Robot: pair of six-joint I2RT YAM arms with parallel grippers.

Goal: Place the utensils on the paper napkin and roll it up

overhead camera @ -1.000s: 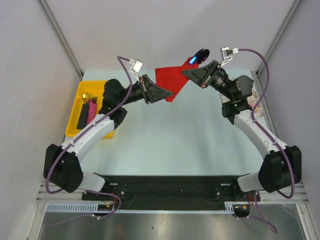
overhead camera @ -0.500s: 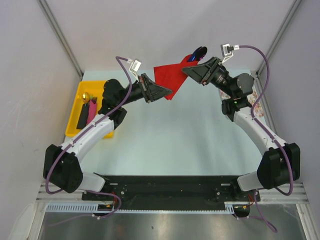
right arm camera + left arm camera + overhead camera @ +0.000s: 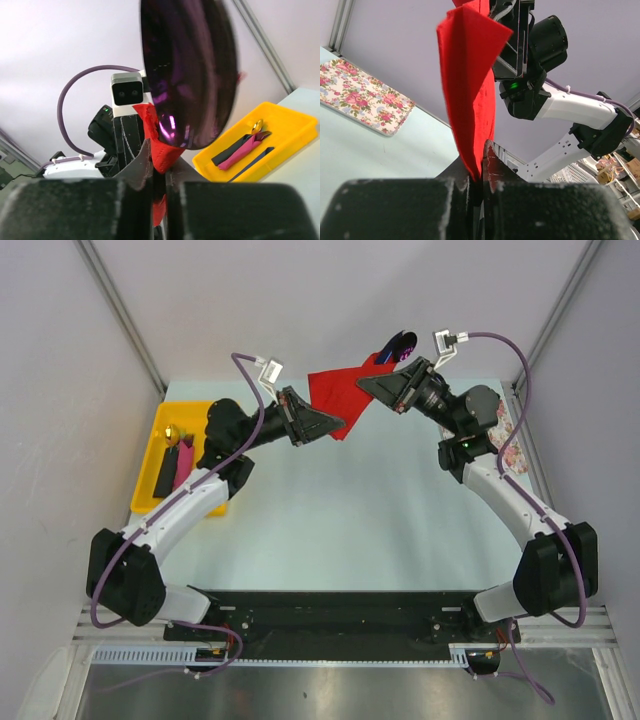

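I should open my left gripper and gather the napkin's whole lower end (image 3: pixel 346 411) with it, because it pinches only the red napkin's lower corner while the napkin flares wide (image 3: pixel 326 387).
The red paper napkin (image 3: pixel 335 392) hangs in the air over the back of the table, held between both grippers. My left gripper (image 3: pixel 343 423) is shut on its lower corner (image 3: pixel 470 90). My right gripper (image 3: pixel 362 383) is shut on the opposite end (image 3: pixel 161 147). A dark purple spoon (image 3: pixel 400 343) sticks out of the napkin just beyond the right gripper, and its shiny bowl (image 3: pixel 190 70) fills the right wrist view. Other utensils (image 3: pixel 175 462) wrapped in pink and black napkins lie in the yellow tray (image 3: pixel 148 455).
The yellow tray (image 3: pixel 295 125) stands at the table's left edge. A white sheet with pink flowers (image 3: pixel 365 97) lies at the right edge, partly under the right arm (image 3: pixel 500 480). Grey walls close in the back and sides.
The right gripper has shifted a little left and turned, and the spoon's end now shows higher behind it. The left arm and the napkin's lower corner have stayed still.
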